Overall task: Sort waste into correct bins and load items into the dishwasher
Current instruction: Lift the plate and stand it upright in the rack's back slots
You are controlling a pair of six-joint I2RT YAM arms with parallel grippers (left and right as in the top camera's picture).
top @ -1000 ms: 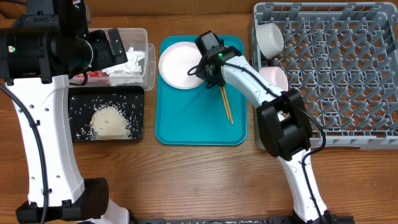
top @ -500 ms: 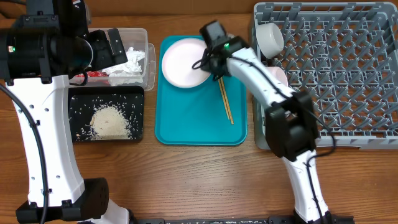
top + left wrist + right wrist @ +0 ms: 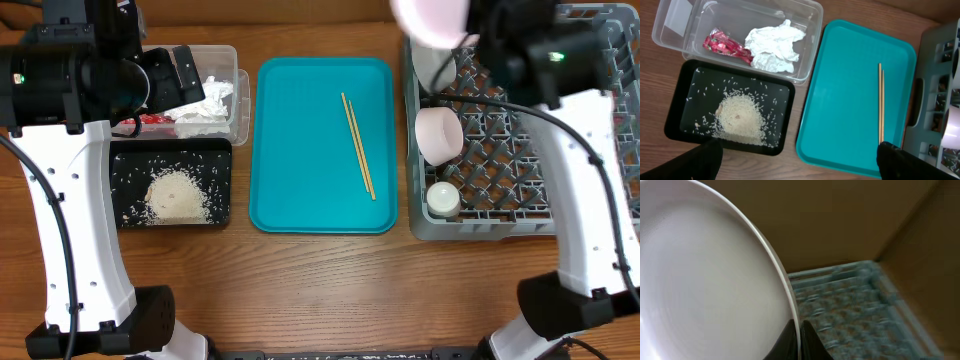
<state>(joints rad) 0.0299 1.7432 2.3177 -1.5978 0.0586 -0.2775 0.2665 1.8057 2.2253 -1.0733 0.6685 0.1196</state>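
The robot's right gripper should go on lowering the plate, which hangs tilted by its rim, until it rests in the grey rack, which is open beside the bowls.
My right gripper is shut on the rim of the pale pink-white plate, held tilted high over the grey dish rack's far left corner; the plate is blurred overhead. The chopsticks lie alone on the teal tray. In the rack's left side are one white bowl and one pale pink bowl, one partly hidden by the plate, and a small cup. My left gripper is open and empty, high above the bins.
The clear tub holds the crumpled napkin and the red-and-silver wrapper. The black tray in front of it holds a rice pile and scattered grains. Bare wood lies along the table's front.
My right gripper has lifted the plate off the teal tray and swung it right and up, over the rack. The left arm has not moved.
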